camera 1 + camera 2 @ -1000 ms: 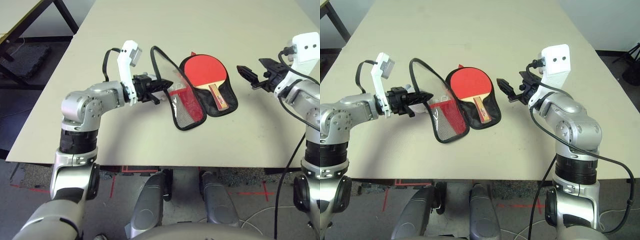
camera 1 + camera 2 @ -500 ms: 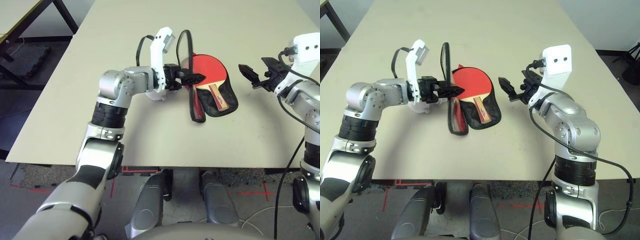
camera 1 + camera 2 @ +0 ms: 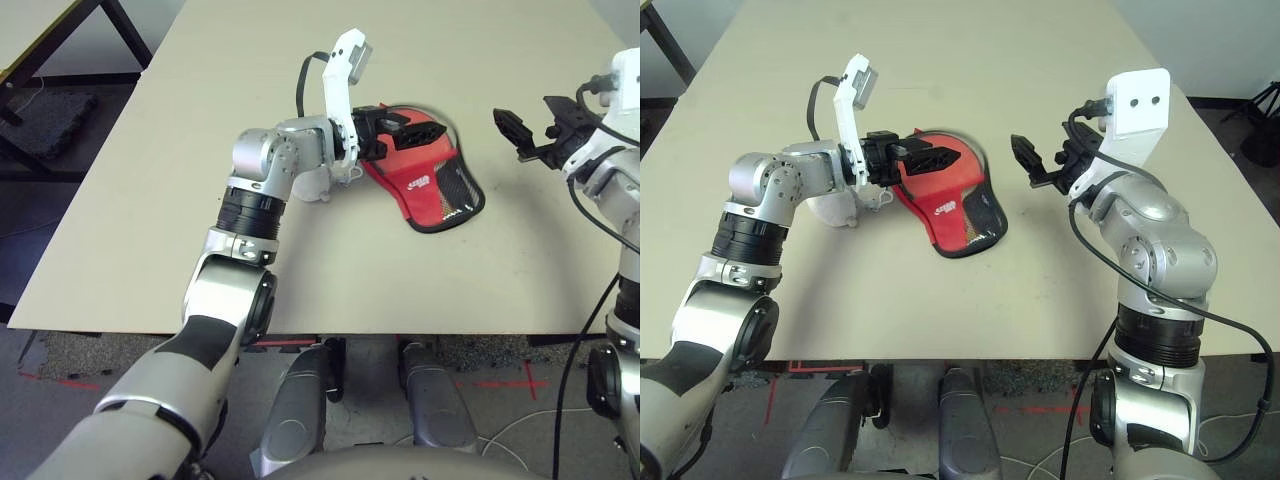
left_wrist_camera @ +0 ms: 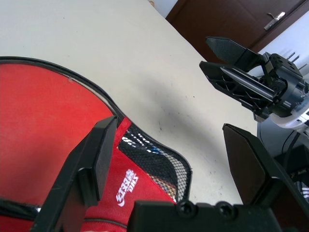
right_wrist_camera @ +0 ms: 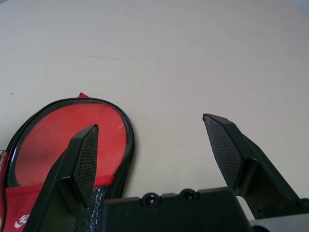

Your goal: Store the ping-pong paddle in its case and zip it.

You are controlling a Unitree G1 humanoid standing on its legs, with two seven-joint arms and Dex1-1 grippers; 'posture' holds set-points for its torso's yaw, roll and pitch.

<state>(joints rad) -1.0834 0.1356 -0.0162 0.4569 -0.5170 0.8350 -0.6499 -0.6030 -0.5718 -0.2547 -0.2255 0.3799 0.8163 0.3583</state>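
Note:
The robot's left gripper is over the case, past the pom-pom's cord (image 3: 882,200), so it should back off toward the cord while the right gripper takes the mesh pocket (image 3: 985,222).
The case (image 3: 425,185) lies flat on the table, its flap down with the red panel, white logo and black mesh pocket facing up. The ping-pong paddle is under the flap, its red face showing through the clear window. My left gripper (image 3: 425,128) hovers open just above the case's round red end (image 4: 48,111), with nothing between its fingers. My right gripper (image 3: 510,135) stands open above the bare table to the right of the case (image 5: 63,140), apart from it. A white fluffy pom-pom (image 3: 835,210) rests on the table at the case's left side, under my left forearm.
The beige table (image 3: 150,200) has free room on all sides of the case. Its front edge runs close below the case. Dark table legs and floor (image 3: 60,110) lie beyond the table's left edge.
My left gripper has swung the case's flap from upright over to the right, so it now lies down over the paddle, and has let go of it. The right gripper stays open, roughly in place.

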